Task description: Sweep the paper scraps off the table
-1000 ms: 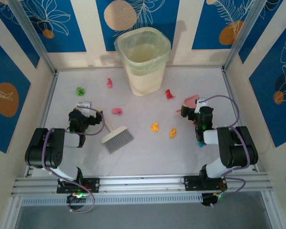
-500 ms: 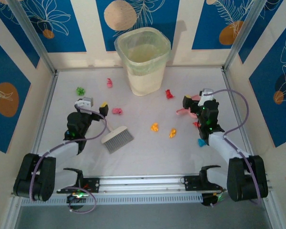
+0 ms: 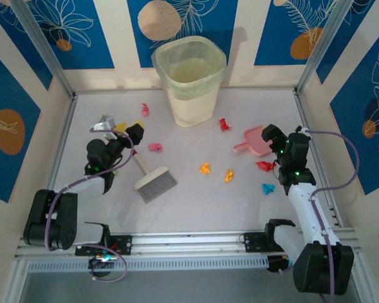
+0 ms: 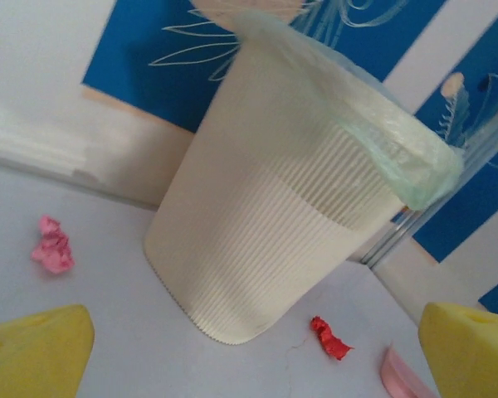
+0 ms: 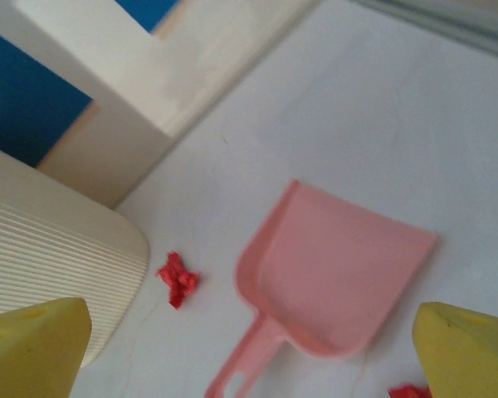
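My left gripper faces the bin (image 3: 192,95) beyond the brush handle (image 3: 141,163), so it should back away, tilt down and grasp that handle before offering my right gripper the brush.
Paper scraps lie scattered on the table (image 3: 196,208): pink ones (image 3: 145,109) (image 3: 155,147), red ones (image 3: 224,124) (image 3: 263,166), orange ones (image 3: 204,168) (image 3: 228,175) and a cyan one (image 3: 268,188). My left gripper (image 3: 131,131) hovers open over the far end of the brush (image 3: 155,181) handle, holding nothing; its wrist view shows yellow fingertips (image 4: 33,352), a pink scrap (image 4: 54,246) and a red scrap (image 4: 329,338). My right gripper (image 3: 273,136) is open and empty beside the pink dustpan (image 3: 258,142). The dustpan (image 5: 340,282) and a red scrap (image 5: 177,279) lie ahead of its fingertips (image 5: 469,348).
A cream ribbed bin (image 3: 189,79) with a green liner stands at the back centre, close before the left wrist camera as the bin (image 4: 290,191). Aluminium rails and patterned walls enclose the table on all sides.
Both arms have stretched out away from their bases. The left gripper moved toward the back past the brush handle. The right gripper swung right, uncovering the dustpan.
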Motion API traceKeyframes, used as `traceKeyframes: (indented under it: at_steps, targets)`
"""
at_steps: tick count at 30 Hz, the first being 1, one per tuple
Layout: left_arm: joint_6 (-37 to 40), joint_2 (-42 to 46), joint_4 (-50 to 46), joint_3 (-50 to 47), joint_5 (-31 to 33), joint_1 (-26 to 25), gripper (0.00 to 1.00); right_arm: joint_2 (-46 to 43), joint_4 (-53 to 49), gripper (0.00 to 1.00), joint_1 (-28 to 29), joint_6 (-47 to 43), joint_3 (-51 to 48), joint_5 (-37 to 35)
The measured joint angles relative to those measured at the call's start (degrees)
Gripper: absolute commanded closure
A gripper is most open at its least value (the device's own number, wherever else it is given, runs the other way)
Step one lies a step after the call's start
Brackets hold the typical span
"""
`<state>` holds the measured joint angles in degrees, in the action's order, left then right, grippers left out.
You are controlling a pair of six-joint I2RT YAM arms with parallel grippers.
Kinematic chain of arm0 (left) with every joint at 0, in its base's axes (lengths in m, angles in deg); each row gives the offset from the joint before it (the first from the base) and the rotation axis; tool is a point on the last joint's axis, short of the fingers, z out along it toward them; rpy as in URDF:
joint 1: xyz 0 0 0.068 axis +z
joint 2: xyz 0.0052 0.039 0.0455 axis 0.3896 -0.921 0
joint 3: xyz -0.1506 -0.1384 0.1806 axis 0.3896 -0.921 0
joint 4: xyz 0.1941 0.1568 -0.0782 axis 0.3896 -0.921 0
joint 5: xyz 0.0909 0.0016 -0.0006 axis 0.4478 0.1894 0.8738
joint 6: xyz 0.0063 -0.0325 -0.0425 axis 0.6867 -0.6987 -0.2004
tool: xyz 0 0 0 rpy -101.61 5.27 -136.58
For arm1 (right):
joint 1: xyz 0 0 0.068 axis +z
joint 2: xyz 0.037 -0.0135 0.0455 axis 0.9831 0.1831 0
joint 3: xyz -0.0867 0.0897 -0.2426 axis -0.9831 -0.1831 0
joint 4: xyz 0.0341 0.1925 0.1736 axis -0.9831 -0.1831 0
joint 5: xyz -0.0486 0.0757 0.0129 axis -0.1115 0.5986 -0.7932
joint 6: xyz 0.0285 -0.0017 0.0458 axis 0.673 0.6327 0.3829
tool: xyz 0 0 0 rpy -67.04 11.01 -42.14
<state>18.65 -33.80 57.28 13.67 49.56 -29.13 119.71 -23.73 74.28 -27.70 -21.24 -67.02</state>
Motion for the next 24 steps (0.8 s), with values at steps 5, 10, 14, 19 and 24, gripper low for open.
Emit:
traceKeyframes:
  at_steps: [5, 10, 14, 19, 24]
  targets:
    - [-7.93, -4.44, 5.03, -0.11, -0.26, 3.30, 0.00, 4.35, -5.09, 0.01, -0.31, 3.37, 2.54, 1.33]
    - [-9.84, -4.33, 3.72, 0.09, 0.11, 3.26, 0.00, 5.60, -7.87, 0.01, 2.56, 4.28, 3.78, 1.22]
    - [-7.43, -1.29, -4.70, 1.70, 2.25, 0.66, 0.00, 9.11, -11.54, 0.01, 10.01, 3.58, 9.07, -1.07]
    - [-2.89, 2.71, -15.69, 5.53, 6.64, -6.64, 0.00, 13.79, -16.11, 0.01, 18.14, 2.10, 15.85, -2.71]
    - [1.77, 6.03, -29.16, 8.98, 13.97, -15.67, 0.01, 17.59, -23.10, 0.01, 24.33, 0.55, 21.51, -2.80]
